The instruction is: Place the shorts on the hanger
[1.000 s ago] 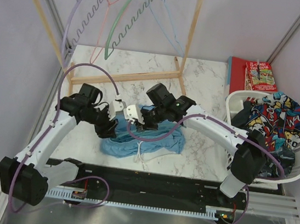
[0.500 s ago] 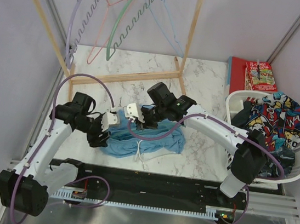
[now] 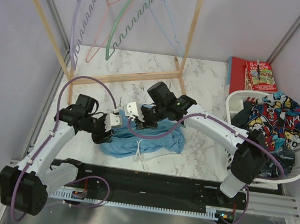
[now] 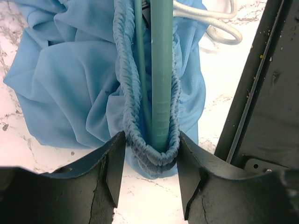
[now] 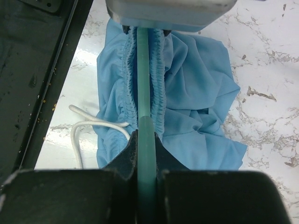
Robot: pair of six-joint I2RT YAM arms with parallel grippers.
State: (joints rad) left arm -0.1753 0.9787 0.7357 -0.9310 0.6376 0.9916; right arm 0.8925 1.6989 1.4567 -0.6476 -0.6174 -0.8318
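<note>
The waistband goes around the hanger's far end (image 4: 161, 142) only. Next, my right gripper lets go of the hanger's other arm and pulls the waistband's loose end (image 3: 173, 141) over that arm.
The sky-blue shorts (image 3: 154, 139) lie bunched on the marble table between my two grippers. Their elastic waistband is threaded over the teal hanger (image 4: 162, 70), which is mostly hidden in the top view. My right gripper (image 3: 144, 121) is shut on one arm of the hanger (image 5: 143, 70), with the shorts (image 5: 201, 84) just beyond its tips. My left gripper (image 4: 150, 140) is open, its fingers flanking the waistband loop stretched round the hanger's far end; it shows at the shorts' left edge (image 3: 110, 130). The white drawstring (image 5: 88, 123) trails toward the near edge.
A wooden rack (image 3: 138, 77) at the back holds lilac (image 3: 80, 14), pink (image 3: 106, 7), green wavy (image 3: 123, 20) and pale blue (image 3: 169, 26) hangers. A white basket (image 3: 292, 164) of cartoon-print clothes (image 3: 272, 125) stands right, red books (image 3: 257, 73) behind it. A black rail (image 3: 146, 180) runs along the near edge.
My left arm lowered a little and shifted slightly, staying at the shorts' left end. The right arm and hanger stayed put.
</note>
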